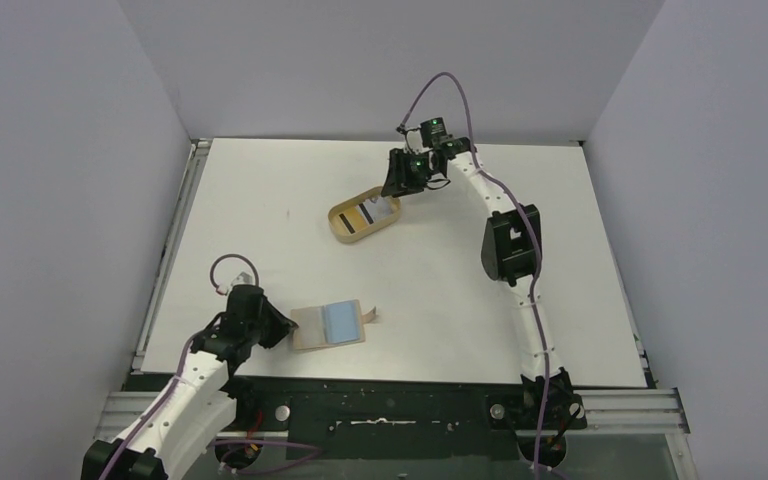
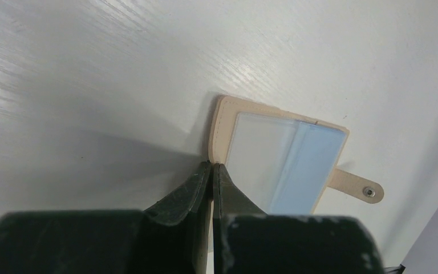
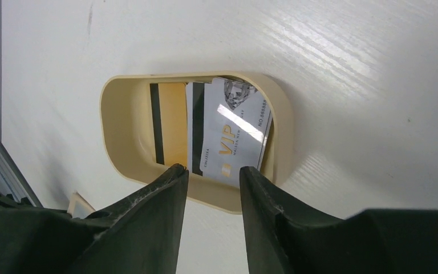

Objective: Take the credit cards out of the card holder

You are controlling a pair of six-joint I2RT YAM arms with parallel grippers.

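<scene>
Next, I bring the card holder nearer the tray with my left gripper so that my right gripper can turn the clear sleeve [image 1: 310, 326], because the sleeve covers the holder's tan side.
The card holder [image 1: 328, 324] lies open near the table's front, tan outside and light blue inside [image 2: 279, 165], its snap tab [image 2: 356, 185] pointing right. My left gripper [image 2: 212, 165] is shut on the holder's left tan edge [image 1: 285, 325]. The credit cards lie in an oval tan tray [image 3: 114, 131] at the back. A whitish VIP card [image 3: 231, 134] overlaps a tan card with a black stripe [image 3: 168, 123]. My right gripper [image 3: 212, 169] hangs open just above the tray's near rim [image 1: 397, 190], with nothing between its fingers.
The oval tray [image 1: 364, 215] sits at the back centre of the white table. A metal rail [image 1: 175, 230] runs along the table's left edge. Grey walls close in the back and both sides.
</scene>
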